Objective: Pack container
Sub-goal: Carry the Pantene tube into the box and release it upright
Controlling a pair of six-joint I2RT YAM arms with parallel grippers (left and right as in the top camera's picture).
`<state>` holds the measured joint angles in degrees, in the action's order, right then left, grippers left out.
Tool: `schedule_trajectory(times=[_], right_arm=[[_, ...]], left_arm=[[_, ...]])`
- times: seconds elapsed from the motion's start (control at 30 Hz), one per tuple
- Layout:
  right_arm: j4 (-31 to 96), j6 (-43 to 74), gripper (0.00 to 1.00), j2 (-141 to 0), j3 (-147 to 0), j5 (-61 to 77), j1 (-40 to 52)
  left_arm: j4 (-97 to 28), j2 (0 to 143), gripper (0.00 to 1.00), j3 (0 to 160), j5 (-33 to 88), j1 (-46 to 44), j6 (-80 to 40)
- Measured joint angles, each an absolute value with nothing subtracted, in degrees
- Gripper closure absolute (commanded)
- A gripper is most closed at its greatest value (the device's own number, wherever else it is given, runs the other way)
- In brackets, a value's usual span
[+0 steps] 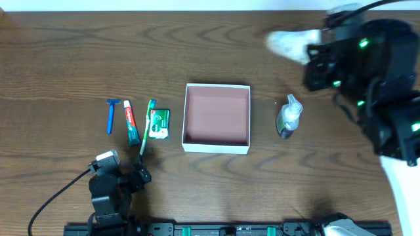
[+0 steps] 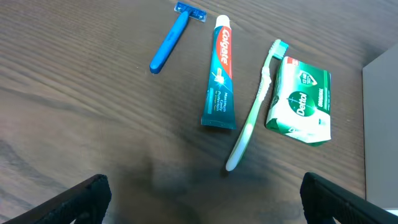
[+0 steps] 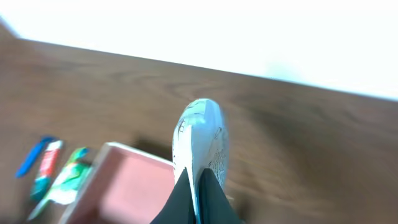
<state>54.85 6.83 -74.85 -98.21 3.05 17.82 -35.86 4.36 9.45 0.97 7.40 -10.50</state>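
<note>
I should go on carrying the tube with my right gripper until it stands inside the container's far right corner (image 1: 236, 105), because the white tube's rounded end (image 1: 278, 44) is free and the container is open.
The container (image 1: 217, 117), a white-walled square box with a pink-brown inside, sits mid-table and holds nothing; it also shows in the right wrist view (image 3: 124, 186). My right gripper (image 3: 196, 182) is shut on a white tube, held in the air to the back right of the container (image 1: 289, 44). My left gripper (image 2: 202, 199) is open and holds nothing, low near the front left (image 1: 121, 170). Just beyond it lie a blue razor (image 2: 169, 42), a Colgate toothpaste tube (image 2: 220, 78), a green toothbrush (image 2: 255, 106) and a green Dettol soap pack (image 2: 301, 99).
A small clear bottle with a white top (image 1: 288, 117) stands right of the container. The toiletries lie in a row left of the container (image 1: 138, 121). The container's white wall shows at the right edge of the left wrist view (image 2: 380, 124).
</note>
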Motion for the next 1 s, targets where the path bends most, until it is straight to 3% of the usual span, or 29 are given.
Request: schedule_trajectory(times=[0.37, 1.0], right_arm=[[55.5, 13.3, 0.99, -93.0, -97.8, 3.6, 32.0], [59.1, 15.8, 0.99, -104.4, -97.5, -1.2, 32.0]], left_arm=[[-35.9, 4.4, 0.02, 9.5, 1.0, 7.4, -10.5], [-35.9, 4.4, 0.02, 9.5, 1.0, 7.4, -10.5]])
